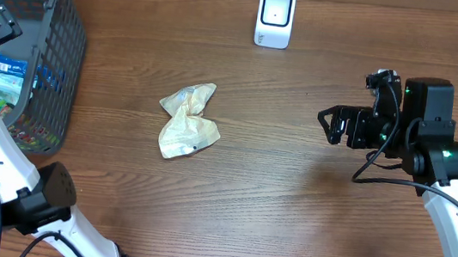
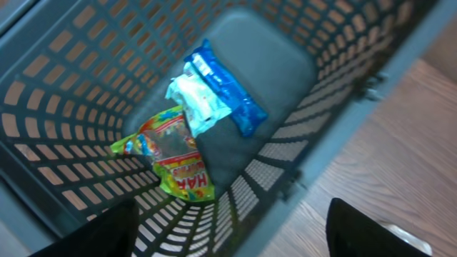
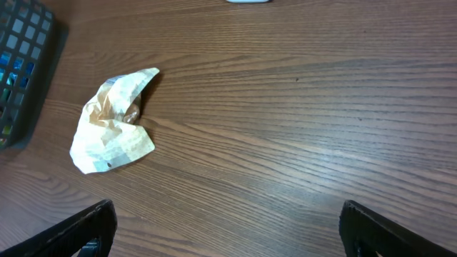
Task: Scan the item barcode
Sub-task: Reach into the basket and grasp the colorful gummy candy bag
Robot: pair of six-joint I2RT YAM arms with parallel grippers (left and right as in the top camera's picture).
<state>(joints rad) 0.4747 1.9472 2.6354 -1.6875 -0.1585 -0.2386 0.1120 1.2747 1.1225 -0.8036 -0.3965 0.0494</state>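
My left gripper should now move down until its fingers are on both sides of the bag [image 2: 177, 153], because the green and yellow sweets bag [image 2: 171, 146] lies uncovered next to the white and teal packet.
A crumpled beige packet [image 1: 188, 121] lies on the wooden table, left of the middle; the right wrist view has it at the upper left [image 3: 113, 121]. The white barcode scanner [image 1: 275, 18] stands upright at the table's far edge. My right gripper [image 1: 329, 124] hovers to the packet's right, well apart from it, open with only bare table between its fingers [image 3: 228, 232]. My left gripper [image 2: 232, 235] hangs open over the rim of the grey basket [image 2: 300, 143], holding nothing.
The grey mesh basket [image 1: 55, 57] stands at the left edge of the table. Inside it lie a blue packet [image 2: 225, 86], a white and teal packet [image 2: 196, 100] and a green and yellow sweets bag [image 2: 171, 153].
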